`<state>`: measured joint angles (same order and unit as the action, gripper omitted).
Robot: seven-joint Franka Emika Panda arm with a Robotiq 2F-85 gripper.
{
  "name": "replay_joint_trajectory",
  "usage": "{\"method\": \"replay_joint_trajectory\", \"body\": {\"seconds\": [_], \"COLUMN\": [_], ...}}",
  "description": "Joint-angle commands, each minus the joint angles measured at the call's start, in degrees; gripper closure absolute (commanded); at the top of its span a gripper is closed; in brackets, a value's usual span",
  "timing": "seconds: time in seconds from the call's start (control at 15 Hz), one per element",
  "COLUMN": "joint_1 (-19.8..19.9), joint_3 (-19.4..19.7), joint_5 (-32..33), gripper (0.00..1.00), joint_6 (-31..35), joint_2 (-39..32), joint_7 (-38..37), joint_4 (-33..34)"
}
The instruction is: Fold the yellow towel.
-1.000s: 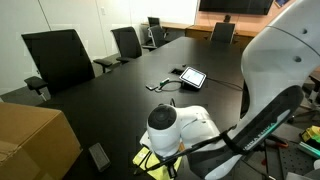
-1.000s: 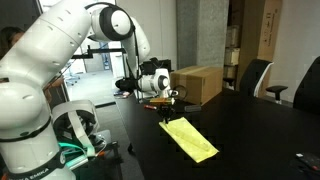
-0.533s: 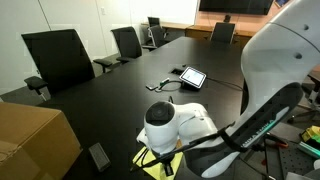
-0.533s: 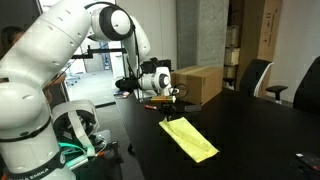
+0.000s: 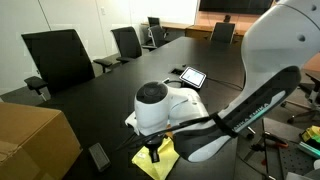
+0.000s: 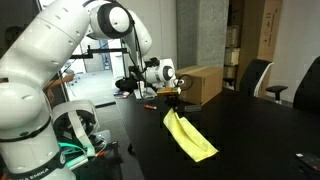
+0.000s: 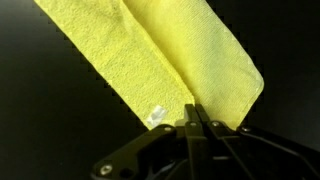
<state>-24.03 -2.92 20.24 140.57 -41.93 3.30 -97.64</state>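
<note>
My gripper should next carry the yellow towel's lifted end it is pinching outward over the black table, lowering it only a little, and then let go.
The yellow towel lies on the black table, with one end lifted off the surface. My gripper is shut on that lifted end and holds it above the table. In an exterior view the towel shows below the gripper, partly hidden by the arm. In the wrist view the towel hangs creased along its length, pinched between the shut fingers. A small white tag shows near the held edge.
A cardboard box stands on the table behind the gripper; it also shows in an exterior view. A tablet with a cable lies mid-table. Black office chairs line the table's far side.
The gripper has risen and moved with the towel's end in it, lifting that end off the table. The arm's wrist has shifted upward in both exterior views.
</note>
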Motion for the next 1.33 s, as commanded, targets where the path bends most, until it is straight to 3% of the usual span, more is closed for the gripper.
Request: {"method": "replay_joint_trajectory", "body": {"seconds": [0.0,0.4,0.87,1.27], "joint_1": [-0.1,-0.5,-0.6,0.1], "joint_3": [0.5,1.8,3.8,3.2], "joint_5": [1.5,1.5,0.7,-1.3], "gripper": [0.99,0.99,0.99,0.97], "joint_6": [-2.8,-7.6,-6.8,-8.0], "joint_2": [-1.7,-8.7,-19.2,-22.6], "joint_7": [-1.0,-1.9,-4.7,-5.3], "joint_4": [6.5,17.3,29.3,35.7]}}
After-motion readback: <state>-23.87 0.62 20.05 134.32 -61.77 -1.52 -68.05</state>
